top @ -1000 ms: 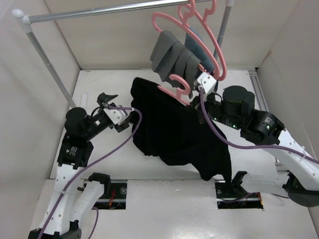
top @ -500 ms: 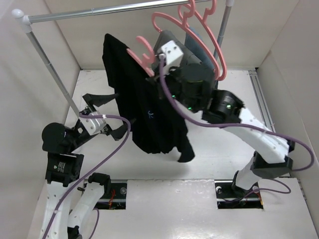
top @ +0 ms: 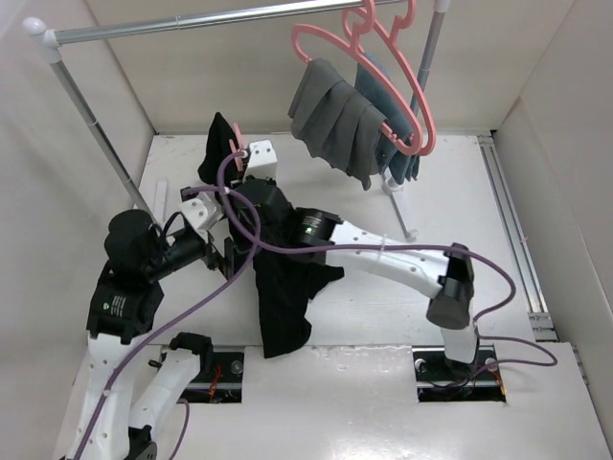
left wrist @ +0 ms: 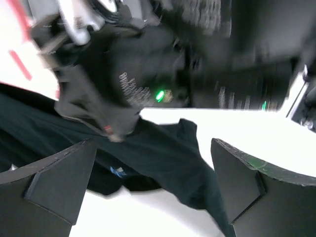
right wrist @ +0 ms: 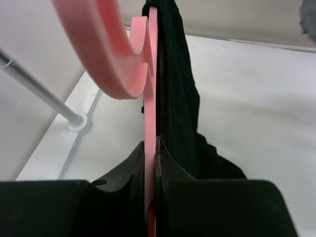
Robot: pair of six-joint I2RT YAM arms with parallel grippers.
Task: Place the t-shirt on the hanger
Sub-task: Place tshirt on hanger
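My right gripper is crowding the t-shirt just ahead (left wrist: 140, 136) of my left gripper's open fingers. Next, my left gripper moves back and closes on the loose cloth (left wrist: 180, 180) below.
The pink hanger (right wrist: 150, 113) stands edge-on between my right gripper's (right wrist: 150, 146) fingers, which are shut on its shoulder beside the hook (top: 235, 148). The black t-shirt (right wrist: 174, 79) hangs on the hanger's right side in the right wrist view. From above, the t-shirt (top: 283, 299) droops from the hanger down onto the table at centre left. My right gripper (top: 241, 175) is stretched far to the left. My left gripper (top: 228, 226) is open beside the shirt. In the left wrist view its fingers (left wrist: 59, 177) stand wide apart around the shirt (left wrist: 163, 158) without touching it.
A metal clothes rack (top: 192, 17) crosses the back, its left pole (top: 96, 125) slanting down to the table. Two other pink hangers (top: 383, 57) on it carry a dark grey garment (top: 340, 115) and a blue-grey one (top: 410, 165). Cardboard walls (top: 565, 115) enclose the table.
My right arm has swung down and to the left with the hanger and shirt. My left gripper has moved in toward the shirt.
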